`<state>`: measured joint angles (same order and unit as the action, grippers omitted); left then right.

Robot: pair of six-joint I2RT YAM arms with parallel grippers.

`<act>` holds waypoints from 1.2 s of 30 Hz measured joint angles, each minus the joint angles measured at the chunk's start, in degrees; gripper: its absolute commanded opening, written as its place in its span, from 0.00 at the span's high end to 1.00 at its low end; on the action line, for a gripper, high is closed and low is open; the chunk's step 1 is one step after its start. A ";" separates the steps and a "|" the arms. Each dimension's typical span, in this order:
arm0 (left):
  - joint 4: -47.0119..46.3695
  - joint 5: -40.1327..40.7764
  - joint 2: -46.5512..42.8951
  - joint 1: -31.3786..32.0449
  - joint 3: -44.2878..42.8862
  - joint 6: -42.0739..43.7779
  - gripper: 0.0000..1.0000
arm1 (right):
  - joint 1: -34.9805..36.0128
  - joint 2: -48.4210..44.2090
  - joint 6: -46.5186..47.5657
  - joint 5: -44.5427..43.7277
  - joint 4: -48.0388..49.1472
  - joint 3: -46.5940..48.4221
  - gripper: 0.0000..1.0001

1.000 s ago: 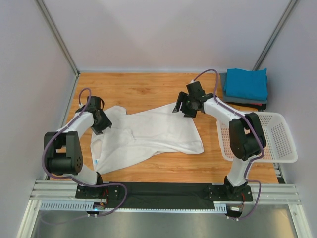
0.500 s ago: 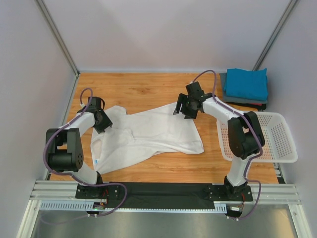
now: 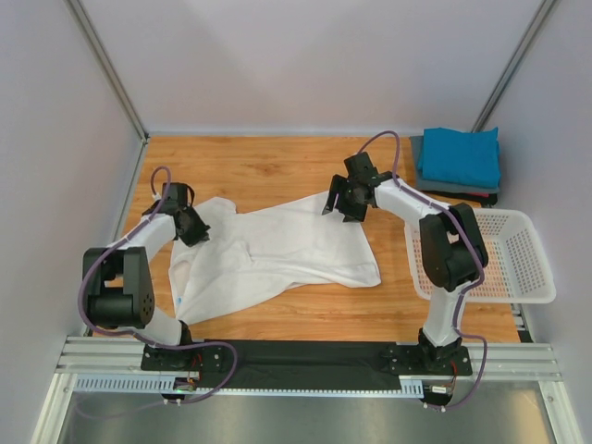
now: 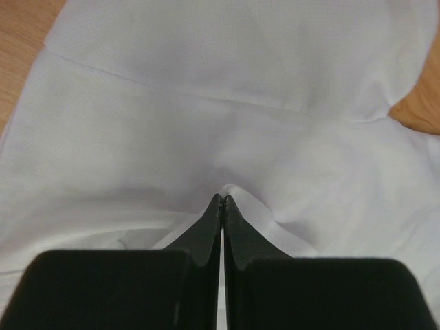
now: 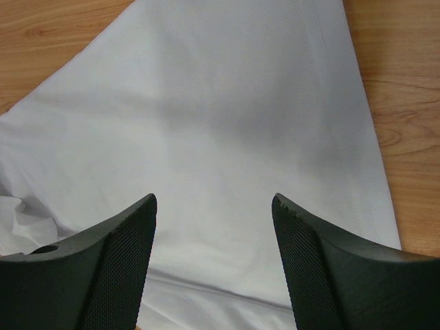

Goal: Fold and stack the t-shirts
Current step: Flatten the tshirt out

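Observation:
My left gripper is pinching a fold of the white t-shirt [image 4: 253,207] and the near-side wood [image 3: 277,316] is clear. I keep pulling there until the cloth spreads out.
A plain white t-shirt [image 3: 277,250] lies spread and rumpled on the wooden table. My left gripper [image 3: 196,235] sits at its left end, near a sleeve. Seen from the left wrist, that gripper [image 4: 224,199] is shut, with a small ridge of the white cloth [image 4: 206,103] pinched at its tips. My right gripper [image 3: 336,209] hovers over the shirt's far right corner. In the right wrist view it [image 5: 214,203] stands open above flat white cloth [image 5: 227,103], holding nothing. A folded teal t-shirt [image 3: 458,155] rests on a folded dark grey one [image 3: 446,188] at the back right.
A white mesh basket [image 3: 534,296] stands at the table's right edge, beside the right arm. Grey walls close in the table on the left, back and right. Bare wood [image 3: 259,162] shows behind the shirt.
My left gripper has shut on a fold of the white shirt. The right gripper has lowered slightly over the shirt's far corner and stays open.

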<state>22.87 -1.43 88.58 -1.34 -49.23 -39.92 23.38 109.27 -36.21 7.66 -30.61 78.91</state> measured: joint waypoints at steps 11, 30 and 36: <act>0.61 -4.90 -31.21 8.13 5.53 0.39 1.00 | 0.04 0.15 -0.52 0.37 0.07 0.00 0.31; 11.89 -12.07 -43.10 46.58 11.10 6.93 0.64 | 2.32 -6.34 -2.95 -2.34 2.10 -7.89 0.30; 18.03 -2.27 -35.78 48.24 8.55 5.25 0.00 | 3.45 -8.55 -3.04 -3.61 1.92 -9.31 0.30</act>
<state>40.91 -3.70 52.80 46.89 -40.69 -34.68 26.83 100.73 -39.24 4.05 -28.69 69.60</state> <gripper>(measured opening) 0.976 0.701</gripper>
